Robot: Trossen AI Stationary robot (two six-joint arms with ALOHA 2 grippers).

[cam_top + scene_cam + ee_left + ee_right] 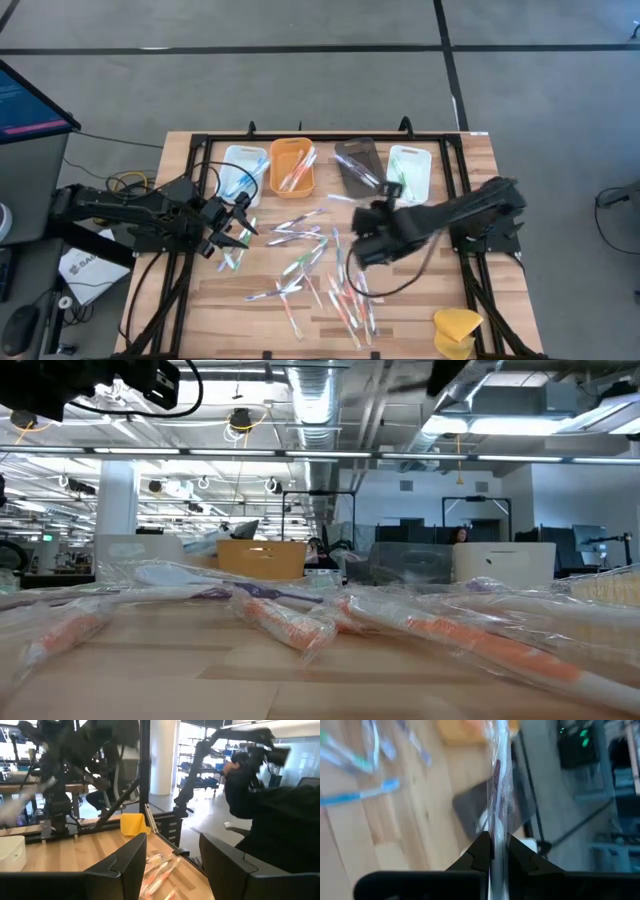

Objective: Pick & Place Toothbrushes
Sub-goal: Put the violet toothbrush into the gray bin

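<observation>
The toothbrush in my right gripper (340,198) points across the dark tray's near edge, so I should move aside and turn it lengthwise before lowering it into the tray (361,167).
Many toothbrushes (310,262) in clear wrappers lie scattered on the wooden table (200,300), with more in the trays at the far edge. My right gripper (363,214) hovers above the table's middle, near the dark tray (357,165), and is shut on one wrapped toothbrush (501,780). My left gripper (234,226) waits open at the table's left with nothing between its fingers (125,865). In the low view, wrapped toothbrushes (290,622) lie flat across the tabletop. My right gripper pinches the wrapped toothbrush between its two fingers (480,851), on the part of the wrapper right at the fingertips (498,827). The toothbrush sticks out crosswise to the fingers, lifted clear of the table. Which end is held is hidden by the fingers.
Along the far edge stand a white tray (240,170), an orange tray (292,167), the dark tray and another white tray (408,172). A yellow sponge-like lump (457,330) lies at the near right corner. A black frame (180,290) borders the table.
</observation>
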